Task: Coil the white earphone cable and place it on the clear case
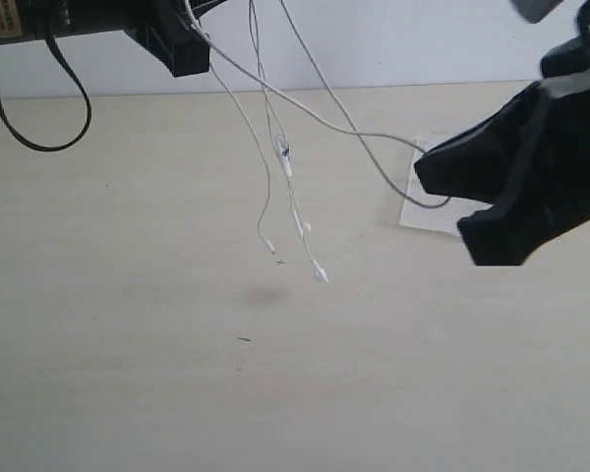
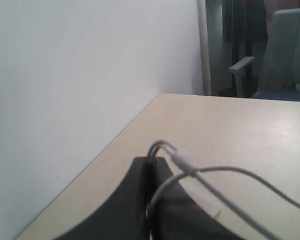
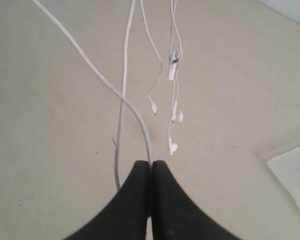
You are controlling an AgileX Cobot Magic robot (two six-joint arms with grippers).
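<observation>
My right gripper should keep carrying the low strand toward the dangling earbuds (image 1: pixel 320 273) and let it go near them, since my left gripper is holding the cable's upper bend (image 1: pixel 190 12).
The white earphone cable (image 1: pixel 275 98) hangs in the air in several strands between my two grippers. Its inline remote (image 1: pixel 283 152) and earbuds (image 1: pixel 320 273) dangle just above the table. My left gripper (image 1: pixel 189 44) is raised at the top left and is shut on the cable (image 2: pixel 185 161); two strands bend out of its tips (image 2: pixel 157 160). My right gripper (image 3: pixel 151 164) is shut on one strand of the cable (image 3: pixel 125 100), low at the right (image 1: pixel 450 202). The clear case (image 1: pixel 423 211) lies flat on the table, partly hidden behind the right gripper. One corner of the case (image 3: pixel 295 175) shows in the right wrist view.
The beige table (image 1: pixel 177 374) meets a white wall (image 1: pixel 374 49) at the back. A black robot cable (image 1: pixel 49 108) loops down under the left arm. Beyond the table's end stands a chair (image 2: pixel 285 55).
</observation>
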